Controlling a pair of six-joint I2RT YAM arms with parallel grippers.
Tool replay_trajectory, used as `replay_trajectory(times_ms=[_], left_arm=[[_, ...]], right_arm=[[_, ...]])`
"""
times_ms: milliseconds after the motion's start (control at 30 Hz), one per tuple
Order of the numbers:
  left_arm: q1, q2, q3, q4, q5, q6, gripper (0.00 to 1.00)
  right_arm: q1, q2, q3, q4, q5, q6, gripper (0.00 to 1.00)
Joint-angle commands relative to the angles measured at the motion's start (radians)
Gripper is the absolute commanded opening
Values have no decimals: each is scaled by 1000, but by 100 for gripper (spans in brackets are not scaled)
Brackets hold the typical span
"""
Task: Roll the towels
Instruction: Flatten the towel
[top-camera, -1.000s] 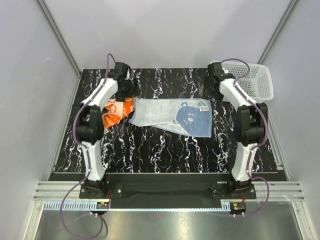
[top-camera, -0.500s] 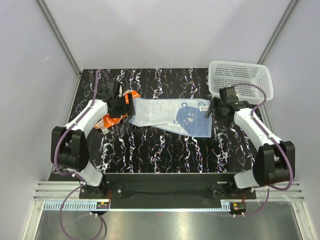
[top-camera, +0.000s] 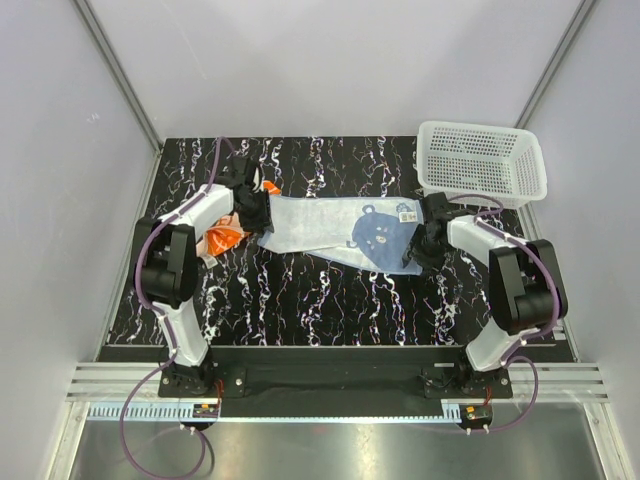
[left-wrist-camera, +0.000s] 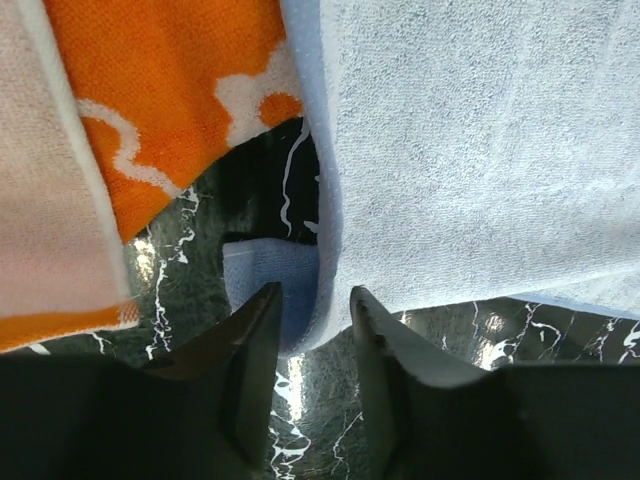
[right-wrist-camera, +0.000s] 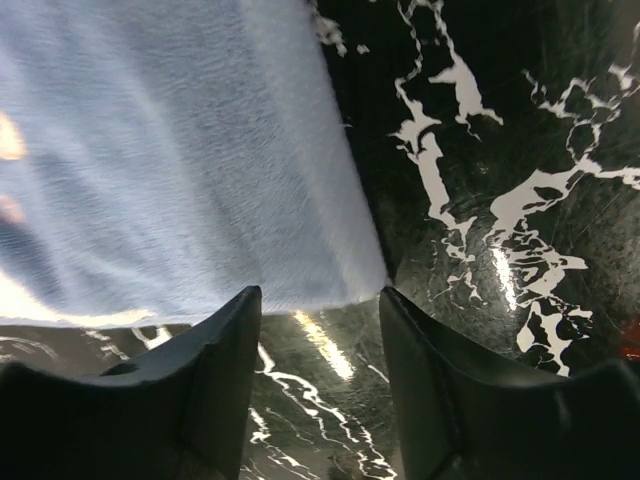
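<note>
My left gripper is at the towel's edge, and the light blue towel's folded corner (left-wrist-camera: 275, 280) lies under that edge, so both grippers should pull the near corners (right-wrist-camera: 368, 282) straight and flat before they roll the towel.
The light blue towel (top-camera: 340, 228) lies spread flat in the middle of the table, a dark bear print near its right end. The orange towel (top-camera: 222, 238) lies crumpled just to its left. My left gripper (top-camera: 258, 215) is down at the blue towel's left edge. In the left wrist view its jaws (left-wrist-camera: 312, 295) stand narrowly open, with the blue towel's (left-wrist-camera: 470, 150) folded corner between the tips and the orange towel (left-wrist-camera: 170, 90) beside it. My right gripper (top-camera: 418, 250) is open at the near right corner, and the right wrist view shows the towel's (right-wrist-camera: 180, 150) edge at its fingertips (right-wrist-camera: 320, 295).
A white mesh basket (top-camera: 480, 185) stands at the back right corner. The black marbled table (top-camera: 330, 300) is shiny, with grey walls on three sides. Both arms reach inward across the table's sides.
Both arms have swung in from the back and come down on the blue towel's two ends. Both pairs of jaws have narrowed, the left more. The towels have not moved.
</note>
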Motion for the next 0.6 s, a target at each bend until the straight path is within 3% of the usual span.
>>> replay_trajectory(times_ms=[0,133,333,567], left_arm=[[-4,1,55,3,38,15,35],[-4,-5,69,-7,41,18,20],[-1,-2,149,-68,11,38,9],[38,36,213,-100,-17,32,4]], right_arm=[[14,41,-12,44,-27,19,56],[14,86,-12,56,-16,7,39],[14,69,-24,30,2,-5,10],[14,-80,-63,-80,68,-7,5]])
